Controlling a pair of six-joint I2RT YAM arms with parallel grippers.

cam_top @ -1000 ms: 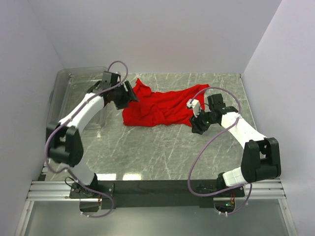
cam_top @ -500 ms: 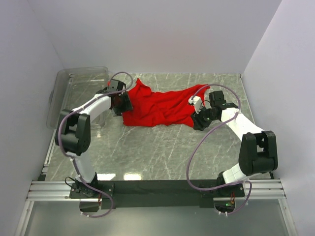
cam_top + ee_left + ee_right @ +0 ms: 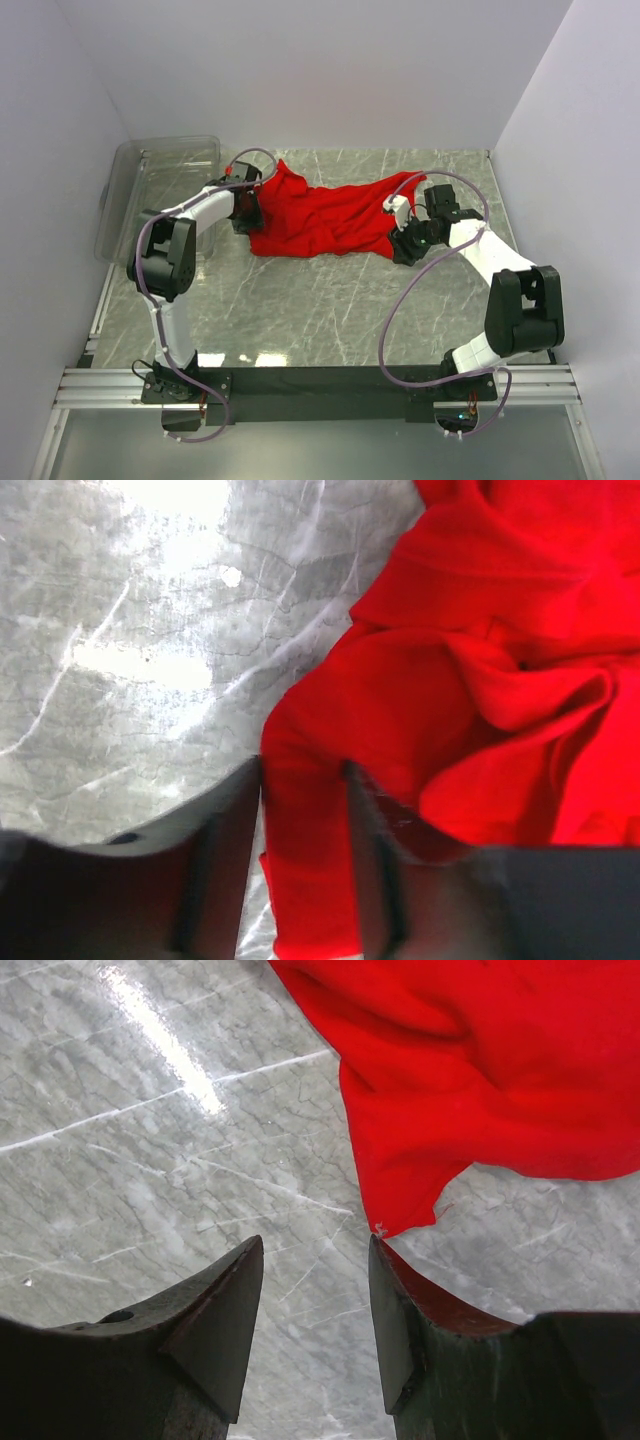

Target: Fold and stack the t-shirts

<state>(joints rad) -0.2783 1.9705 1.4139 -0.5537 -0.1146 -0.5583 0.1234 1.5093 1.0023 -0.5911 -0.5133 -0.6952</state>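
The red t-shirt's near edge (image 3: 332, 250) is crumpled and its near right corner is loose, so the robot's right gripper should grab that corner (image 3: 402, 1212) and stretch the t-shirt's edge away from the left gripper.
The red t-shirt (image 3: 325, 215) lies crumpled on the marble table, spread from left to right across the back middle. My left gripper (image 3: 248, 208) is down at its left edge. In the left wrist view a narrow fold of the t-shirt (image 3: 450, 680) runs between the fingers of the left gripper (image 3: 302, 770), which stand partly apart around it, a sliver of table showing beside the left finger. My right gripper (image 3: 405, 240) is at the shirt's right end. There the right gripper (image 3: 315, 1245) is open over bare table, a corner of the t-shirt (image 3: 480, 1080) just at its right fingertip.
A clear plastic bin (image 3: 150, 185) stands at the back left, right beside the left arm. The white walls close in the table at the back and on both sides. Bare marble table (image 3: 320, 310) lies in front of the shirt.
My left gripper has dropped onto the shirt's left edge and its fingers have narrowed around a fold. The right gripper shifted slightly toward the shirt's right corner, then held still.
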